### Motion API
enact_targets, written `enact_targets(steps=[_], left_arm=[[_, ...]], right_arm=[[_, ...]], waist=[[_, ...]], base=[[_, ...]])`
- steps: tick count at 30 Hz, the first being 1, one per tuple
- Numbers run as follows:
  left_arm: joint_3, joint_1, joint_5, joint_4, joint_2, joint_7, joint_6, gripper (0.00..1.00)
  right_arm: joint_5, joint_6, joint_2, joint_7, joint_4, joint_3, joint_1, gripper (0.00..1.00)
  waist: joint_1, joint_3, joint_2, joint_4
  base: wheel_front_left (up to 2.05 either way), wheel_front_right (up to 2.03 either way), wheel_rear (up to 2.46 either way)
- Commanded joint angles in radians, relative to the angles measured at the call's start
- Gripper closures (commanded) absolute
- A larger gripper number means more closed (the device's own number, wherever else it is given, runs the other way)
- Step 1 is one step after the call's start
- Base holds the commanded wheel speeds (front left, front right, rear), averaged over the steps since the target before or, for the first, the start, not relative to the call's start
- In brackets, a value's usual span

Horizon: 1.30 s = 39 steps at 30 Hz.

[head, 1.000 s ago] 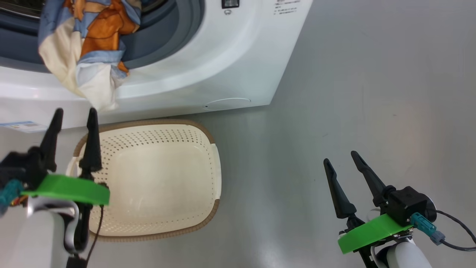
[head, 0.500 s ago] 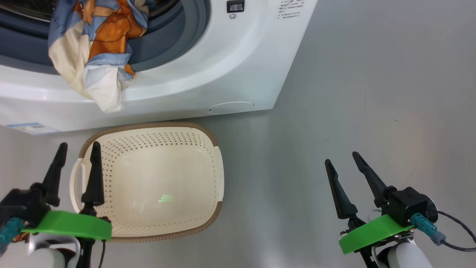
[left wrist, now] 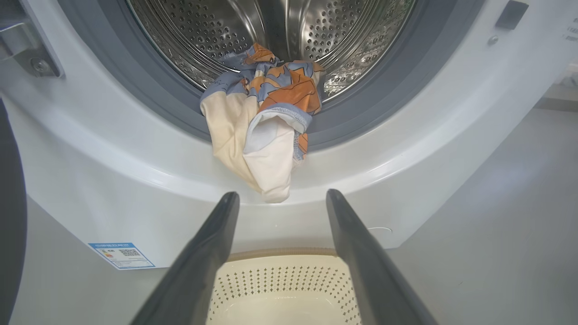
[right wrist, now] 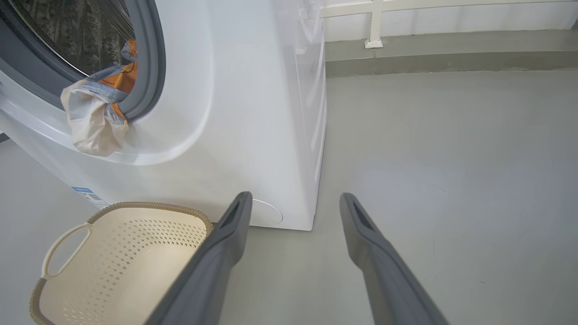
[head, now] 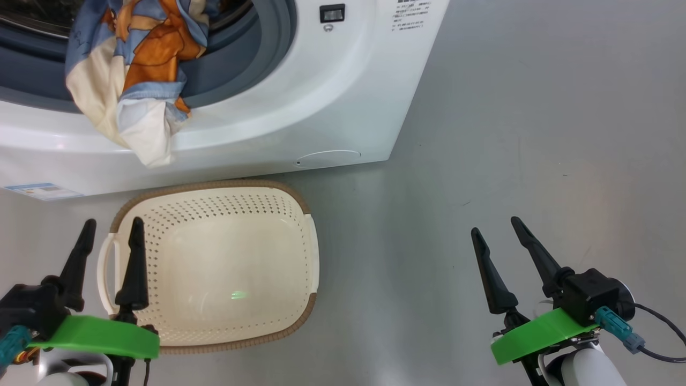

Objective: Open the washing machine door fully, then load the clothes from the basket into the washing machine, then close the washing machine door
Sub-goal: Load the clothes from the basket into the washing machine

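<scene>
My gripper will carry the clothes (head: 154, 54) in, and they will fold into a heap inside the drum as they go in, because the cream end (head: 148, 131) hangs limp over the grey gasket.
The clothes (head: 128, 80) lie half in the steel drum (left wrist: 316, 27) of the washing machine (head: 321, 107), their cream end drooping over the grey gasket and white front. The washing machine door shows as a dark curved edge (left wrist: 9, 203) at the left of the left wrist view, swung away from the opening. Below the machine the basket (head: 214, 185) stands on the floor with nothing in it. My left gripper (head: 113, 222) is open over the basket's left handle, well below the clothes (left wrist: 266, 113). My right gripper (head: 494, 225) is open above bare floor to the right.
Grey floor (head: 536, 134) spreads right of the machine. A blue label (head: 37, 190) and a round lower cap (head: 328, 158) mark the machine's front. A low kerb and white rail (right wrist: 375, 27) run along the far wall in the right wrist view.
My left gripper has drawn back from just under the hanging clothes to the basket's left handle, still open. The head camera shifted slightly. The right gripper and clothes stayed put.
</scene>
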<state>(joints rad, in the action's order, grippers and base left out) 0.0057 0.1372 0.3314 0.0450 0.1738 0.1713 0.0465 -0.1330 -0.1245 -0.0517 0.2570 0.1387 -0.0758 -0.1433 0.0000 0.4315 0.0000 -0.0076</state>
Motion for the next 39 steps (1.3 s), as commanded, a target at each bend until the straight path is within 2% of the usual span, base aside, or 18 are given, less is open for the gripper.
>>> enact_targets(steps=[1,27,39], left_arm=[[0.039,-0.016,0.006,-0.026,0.030,-0.002,-0.013,0.00],[0.040,-0.021,0.030,-0.013,0.039,0.001,-0.035,0.00],[0.036,0.055,0.050,0.039,0.036,-0.004,-0.041,0.00]], right_arm=[[0.006,-0.006,0.001,0.005,-0.027,-0.016,0.012,0.00],[0.003,-0.006,0.001,0.005,-0.034,-0.003,0.026,0.00],[-0.005,-0.006,0.001,0.005,-0.040,-0.013,0.018,0.00]], waist=[[0.0000,-0.001,0.0000,0.000],[0.0000,-0.006,0.0000,0.000],[0.0000,0.023,0.0000,-0.025]], base=[[0.00,0.00,0.00],[0.00,0.00,0.00],[0.00,0.00,0.00]])
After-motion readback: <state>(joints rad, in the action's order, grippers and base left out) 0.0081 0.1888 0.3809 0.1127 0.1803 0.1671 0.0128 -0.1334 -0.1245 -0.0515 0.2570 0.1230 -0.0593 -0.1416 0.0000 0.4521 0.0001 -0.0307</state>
